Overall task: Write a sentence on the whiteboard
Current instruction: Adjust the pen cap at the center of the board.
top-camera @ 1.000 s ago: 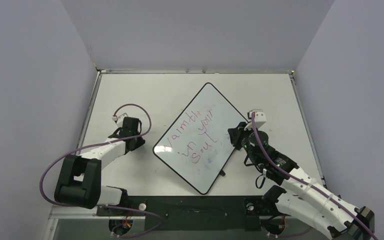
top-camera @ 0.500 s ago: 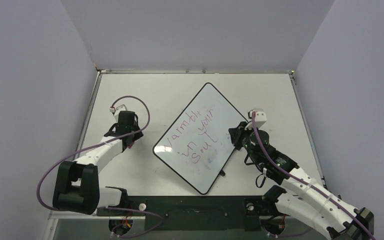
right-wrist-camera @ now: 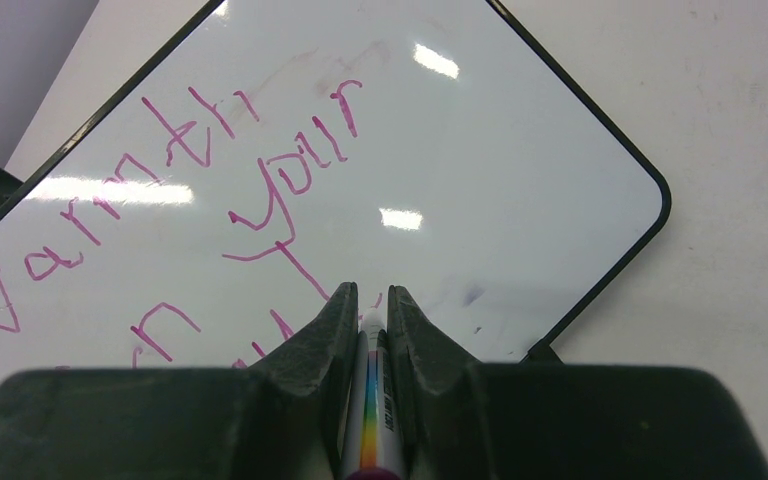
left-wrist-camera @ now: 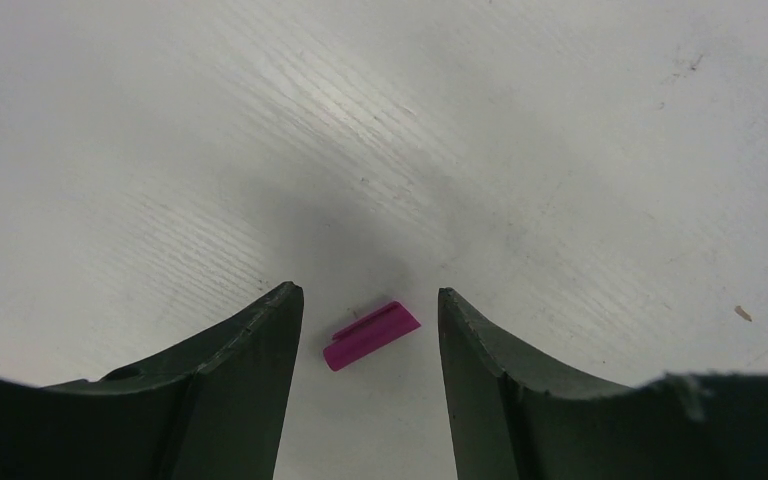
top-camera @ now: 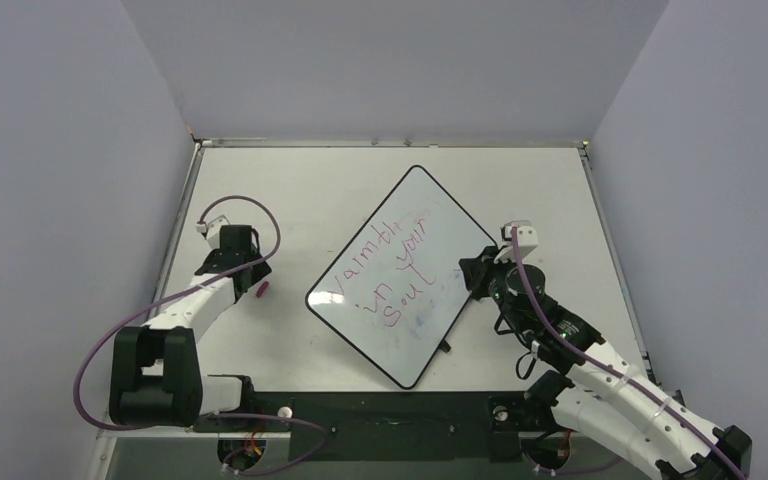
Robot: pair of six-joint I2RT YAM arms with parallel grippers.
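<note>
Next, my left gripper turns along the marker cap before closing on its long sides [left-wrist-camera: 379, 348], because the marker cap [left-wrist-camera: 371, 336] lies crooked between that gripper's fingers.
The whiteboard [top-camera: 440, 225] lies tilted in the middle of the table, black-rimmed, also filling the right wrist view as the whiteboard [right-wrist-camera: 500, 150]. The sentence [top-camera: 385, 270] runs across it in pink marker in three lines; its words [right-wrist-camera: 260, 180] show close up. My right gripper [right-wrist-camera: 369, 298] is shut on a white marker [right-wrist-camera: 372, 400] with a rainbow stripe, hovering over the board's right edge [top-camera: 475, 272]. My left gripper [left-wrist-camera: 370, 300] stands open over the bare table, left of the board [top-camera: 245, 275]. A magenta marker cap [left-wrist-camera: 370, 334] lies loose on the table between its fingers, visible as the cap [top-camera: 260, 290].
The off-white tabletop [top-camera: 290, 190] surrounds the board, with walls at the left, right and back. A small dark object [top-camera: 445, 347] sits at the board's lower right edge. Faint purple smudges [right-wrist-camera: 470, 296] mark the board near the right gripper.
My left gripper has swung left, away from the board, and opened; the magenta cap now lies on the table between its fingers. The right arm has hardly moved.
</note>
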